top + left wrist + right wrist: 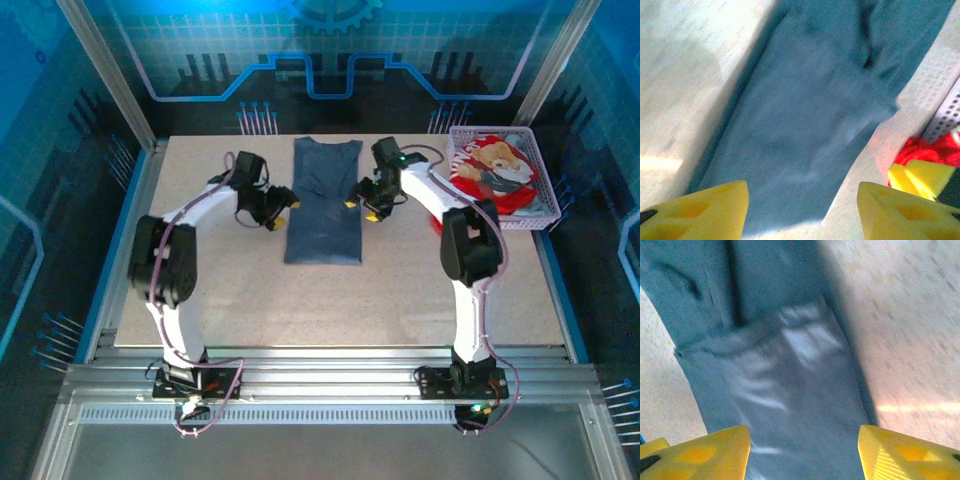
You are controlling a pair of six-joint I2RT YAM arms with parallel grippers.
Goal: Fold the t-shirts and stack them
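A dark layered edge (734, 103) goes along the slate-blue t-shirt, so I expect the t-shirt's layers (324, 228) to fold over together into a square when the robot lifts the t-shirt's hem.
The slate-blue t-shirt (324, 200) lies as a long narrow strip in the middle of the table, its sides folded in. My left gripper (282, 207) hovers open at the strip's left edge, and my right gripper (362, 207) hovers open at its right edge. Neither one holds cloth. In the left wrist view the blue t-shirt (810, 110) stretches away between the yellow fingertips (715, 210). Seen from the right wrist, the blue t-shirt (775, 370) lies flat below the open fingers (910, 450). The red teddy-bear t-shirt (495, 170) sits bunched in the basket.
The lilac mesh basket (540, 210) stands at the table's back right corner, close to the right arm. Bare table (330, 310) spreads in front of the folded strip. Blue cage walls surround the table.
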